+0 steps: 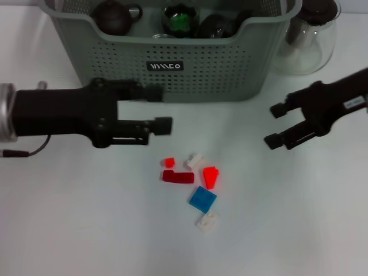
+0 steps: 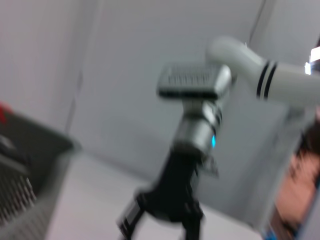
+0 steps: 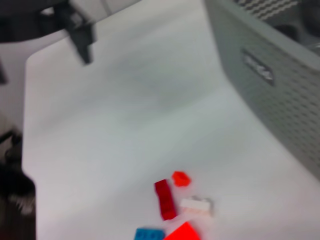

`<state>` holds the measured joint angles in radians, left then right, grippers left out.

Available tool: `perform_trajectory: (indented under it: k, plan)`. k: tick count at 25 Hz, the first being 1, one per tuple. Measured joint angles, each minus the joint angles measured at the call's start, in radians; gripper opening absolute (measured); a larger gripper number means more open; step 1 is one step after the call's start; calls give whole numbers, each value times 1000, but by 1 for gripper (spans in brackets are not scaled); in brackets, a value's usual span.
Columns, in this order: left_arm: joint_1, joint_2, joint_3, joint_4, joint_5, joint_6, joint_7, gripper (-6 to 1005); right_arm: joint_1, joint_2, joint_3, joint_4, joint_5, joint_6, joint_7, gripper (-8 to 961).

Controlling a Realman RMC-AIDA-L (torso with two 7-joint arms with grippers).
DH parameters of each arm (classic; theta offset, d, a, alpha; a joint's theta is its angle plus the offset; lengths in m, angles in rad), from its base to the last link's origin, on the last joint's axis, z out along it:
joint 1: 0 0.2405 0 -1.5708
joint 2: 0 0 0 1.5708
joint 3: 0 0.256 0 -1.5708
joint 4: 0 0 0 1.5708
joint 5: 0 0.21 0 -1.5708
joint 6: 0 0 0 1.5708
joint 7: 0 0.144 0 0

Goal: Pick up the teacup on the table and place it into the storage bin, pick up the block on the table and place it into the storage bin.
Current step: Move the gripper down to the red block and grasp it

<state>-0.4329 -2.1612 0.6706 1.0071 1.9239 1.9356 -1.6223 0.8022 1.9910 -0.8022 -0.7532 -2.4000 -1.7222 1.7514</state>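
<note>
The table [image 1: 240, 156] is clear between the right gripper's open fingers and the orange-red wedge [image 1: 210, 177], so the robot should keep moving that gripper toward the wedge until the fingers surround it.
The grey-green storage bin [image 1: 172, 69] stands at the back of the table. Inside it lie dark tea pieces, among them a teapot [image 1: 112, 16] and what looks like a teacup [image 1: 179, 20] with green inside. On the white table in front lie several blocks: a small red one [image 1: 168, 163], a white one [image 1: 195, 160], a dark red bar [image 1: 177, 177], an orange-red wedge [image 1: 211, 176], a blue plate [image 1: 202, 198] and a white piece [image 1: 207, 221]. My left gripper [image 1: 160, 109] hangs open and empty above the table, up-left of the blocks. My right gripper [image 1: 275, 125] is open and empty to their right.
A clear glass pitcher [image 1: 307, 34] stands right of the bin. The right wrist view shows the blocks [image 3: 165, 200] and the bin wall [image 3: 270, 85]. The left wrist view shows the other arm's gripper [image 2: 160, 230] and a bin corner [image 2: 30, 170].
</note>
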Motion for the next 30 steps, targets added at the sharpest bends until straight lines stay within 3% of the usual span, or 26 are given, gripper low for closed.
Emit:
perform_trajectory:
  k: [3, 7, 9, 10, 11, 18, 21, 30]
  plan:
    - [18, -7, -52, -48, -3, -2, 96, 760, 44, 6, -79, -10, -2, -2, 30, 908]
    - [43, -12, -59, -89, -2, -53, 150, 760, 96, 24, -193, -47, -3, -3, 72, 908]
    - [56, -12, -75, -131, 12, -108, 198, 761, 117, 36, -256, -74, -8, -3, 99, 908]
    - [60, -12, -81, -144, 19, -122, 217, 761, 140, 52, -317, -105, -28, -3, 132, 908]
    - [64, -12, -91, -161, 28, -139, 243, 765, 140, 52, -317, -105, -28, -3, 132, 908]
    - [89, -9, -165, -204, 72, -161, 340, 826, 223, 108, -425, -137, -123, -11, 201, 909]
    - [100, -7, -191, -201, 83, -148, 362, 873, 235, 112, -492, -133, -114, 16, 232, 908]
    - [106, -11, -196, -206, 136, -121, 486, 873, 245, 117, -672, -90, -45, 99, 300, 879]
